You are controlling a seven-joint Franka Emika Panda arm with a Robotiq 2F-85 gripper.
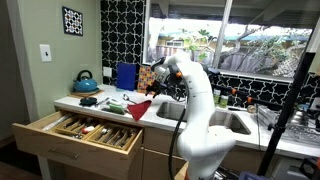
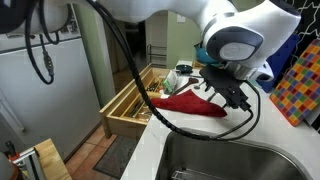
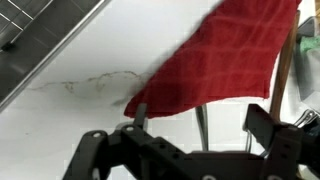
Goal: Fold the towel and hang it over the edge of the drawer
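Observation:
The red towel's near corner (image 3: 146, 100) lies free on the counter ahead of the robot's open fingers, so the robot should keep moving down until its gripper closes on that corner.
A red towel (image 1: 140, 107) lies spread on the white counter beside the sink; it shows in both exterior views (image 2: 188, 105) and fills the upper right of the wrist view (image 3: 220, 55). The wooden drawer (image 1: 40, 133) below the counter stands pulled open with utensils inside, also visible in an exterior view (image 2: 122, 100). My gripper (image 3: 200, 120) hovers just above the counter at the towel's near edge, jaws spread apart and empty. It also shows in both exterior views (image 1: 157, 88) (image 2: 222, 97).
A blue kettle (image 1: 85, 81) and a blue board (image 1: 126, 76) stand at the back of the counter. A steel sink (image 2: 230, 158) lies next to the towel. A fridge (image 2: 50, 90) stands beyond the drawer. Small items sit on the counter near the drawer.

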